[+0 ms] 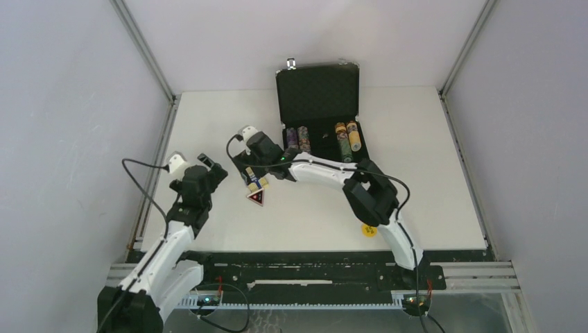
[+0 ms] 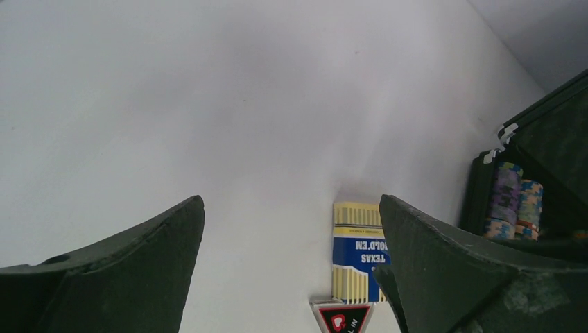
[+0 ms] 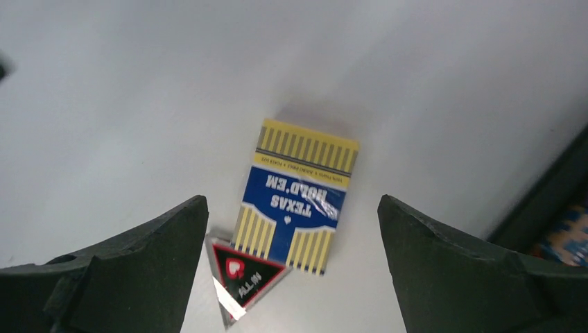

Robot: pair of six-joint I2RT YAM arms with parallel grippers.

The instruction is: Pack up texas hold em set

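Next, I pick up the deck (image 3: pixel 295 197) with my right gripper and pass it to my left gripper, because the card deck (image 2: pixel 357 253) lies under my right gripper, outside my left gripper's fingers.
The black briefcase (image 1: pixel 317 90) stands open at the back of the table, with rows of poker chips (image 1: pixel 344 141) in its base. The yellow-blue card deck (image 1: pixel 258 182) lies flat in front of the case's left side, and the red triangular token (image 1: pixel 256 198) touches its near end. My right gripper (image 3: pixel 292 202) is open and hovers over the deck (image 3: pixel 298 194) and the triangle (image 3: pixel 243 274), holding nothing. My left gripper (image 2: pixel 291 208) is open and empty, left of the deck (image 2: pixel 357 250). A yellow round token (image 1: pixel 369 229) lies by the right arm. The blue token is out of view.
The case's raised lid stands as a wall at the back centre. The chips (image 2: pixel 513 201) and the case's left rim show at the right edge of the left wrist view. The right arm's forearm (image 1: pixel 326 170) crosses in front of the case. Grey walls enclose the table.
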